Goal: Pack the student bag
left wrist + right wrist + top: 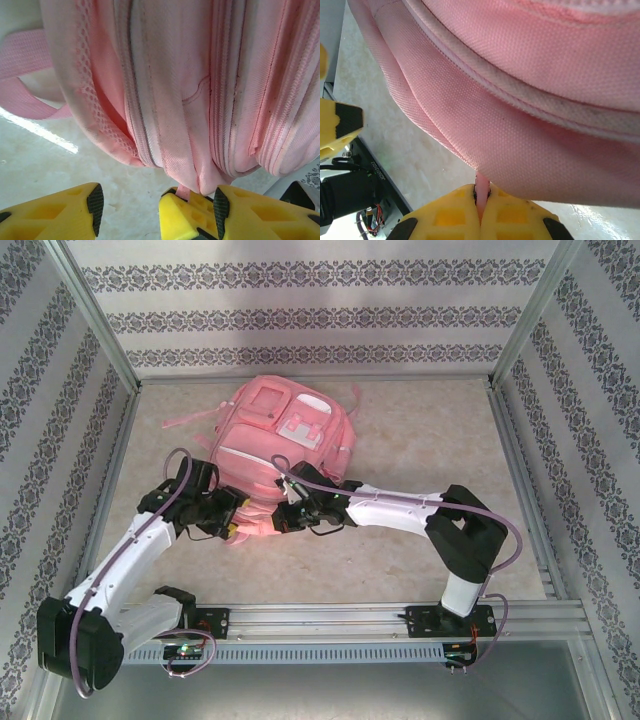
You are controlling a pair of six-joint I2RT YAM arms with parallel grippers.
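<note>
The robot's right gripper is holding the zipper pull at the crooked bag's near edge (260, 523), so the left gripper should take that edge and steady the bag while the right gripper draws the zipper pull along to the bag's right side (342, 462).
The student bag (285, 435) is a big pink backpack lying in the middle of the beige table, pockets up. My right gripper (284, 519) is at its near edge, shut on a small pink tab (481, 186) that hangs from the bag's (530, 100) lower seam. My left gripper (235, 522) is right beside it, open, with nothing held. In the left wrist view its yellow fingers (55, 215) stand wide apart below the bag (170, 90). The right gripper (187, 212) and the tab sit between them, close to the right-hand finger.
A loose pink strap (25, 75) trails on the table left of the bag. Patterned walls and metal frame posts close in the table on three sides. A metal rail (330, 620) with both arm bases runs along the near edge. Bare tabletop (430, 440) lies right of the bag.
</note>
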